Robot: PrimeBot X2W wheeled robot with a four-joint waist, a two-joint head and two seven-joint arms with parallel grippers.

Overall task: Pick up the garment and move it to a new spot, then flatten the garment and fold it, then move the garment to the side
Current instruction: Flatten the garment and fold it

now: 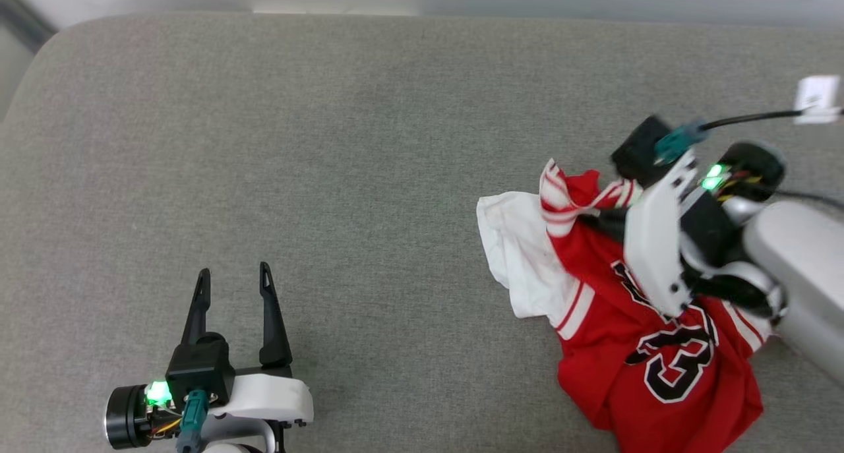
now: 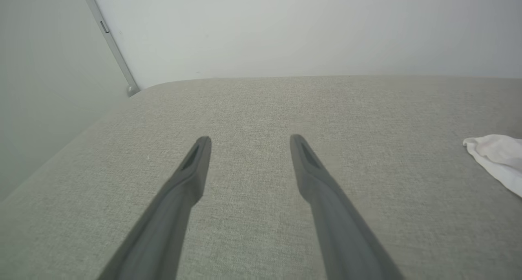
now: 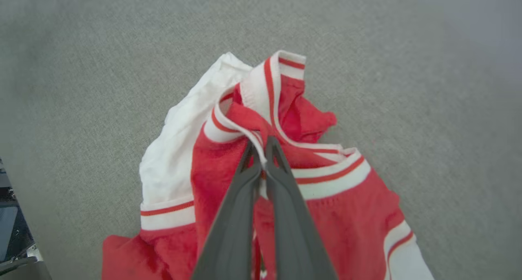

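Note:
I expect the red body (image 1: 605, 382) to drag behind in twisted folds when I pull the sleeve out, because the body lies bunched up below the loose white sleeve (image 1: 522, 255).
The garment (image 1: 659, 347), a red jersey with white sleeves, striped trim and black number 23, lies crumpled at the right of the grey cushioned surface (image 1: 369, 176). In the right wrist view my right gripper (image 3: 261, 143) is shut on the garment (image 3: 334, 214), pinching its red-striped white trim near the collar, with the fabric bunched up around the fingertips. From the head camera, the right fingertips show, pinching the trim left of the wrist body (image 1: 659, 242). My left gripper (image 1: 233, 278) rests open at the lower left, far from the jersey. A white sleeve (image 2: 495, 157) shows at the right edge of the left wrist view, beyond the open left gripper (image 2: 250, 141).
A black cable with a white tag (image 1: 817, 100) runs off the right arm at the upper right. The surface's rounded far edge (image 1: 264, 21) meets a pale wall. A grey post (image 2: 110, 39) stands at the surface's far left corner.

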